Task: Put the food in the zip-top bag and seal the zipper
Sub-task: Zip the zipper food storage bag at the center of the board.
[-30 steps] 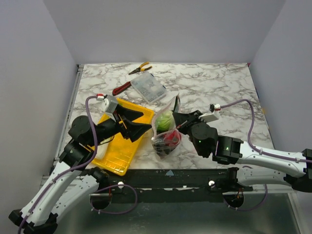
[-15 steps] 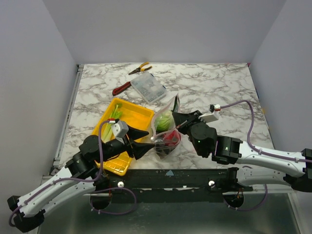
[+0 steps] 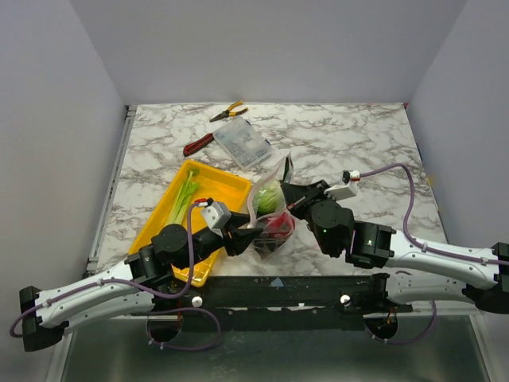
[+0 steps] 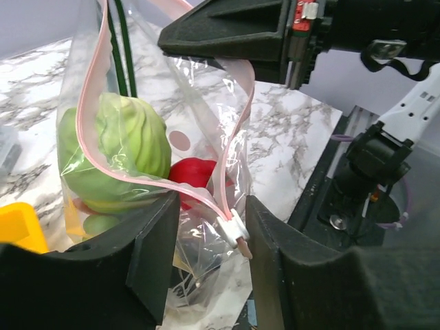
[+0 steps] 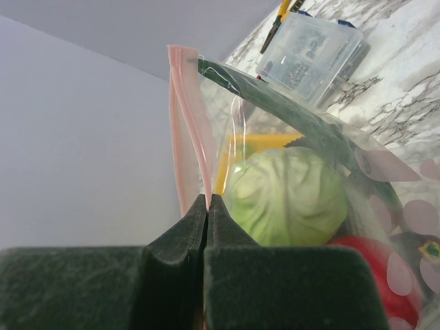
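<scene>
My right gripper is holding the zipper far away from the white slider, so my left gripper should pinch the slider [image 4: 233, 226] first. My right gripper should then take the zipper next to it.
The zip-top bag [image 3: 270, 216] stands upright on the marble with the food inside: a green cabbage [image 4: 117, 148], a red tomato [image 4: 199, 175] and darker pieces below. My right gripper [image 5: 207, 199] is shut on the bag's top edge at the pink zipper [image 5: 185, 124], holding it up. My left gripper [image 4: 213, 234] is at the bag's near end. Its fingers stand apart on either side of the white slider [image 4: 234, 230], which lies close to the right-hand finger. Pale green celery [image 3: 184, 195] lies in the yellow tray [image 3: 227, 187].
A rigid clear box [image 3: 242, 143] sits behind the bag, with a red-handled tool to its left and yellow-handled pliers [image 3: 228, 111] further back. The yellow tray lies left of the bag, under my left arm. The table's front edge is just below the bag.
My left arm has swung over the tray to the bag's near end, uncovering the celery, and its jaws have narrowed around the slider. The right gripper has held still.
</scene>
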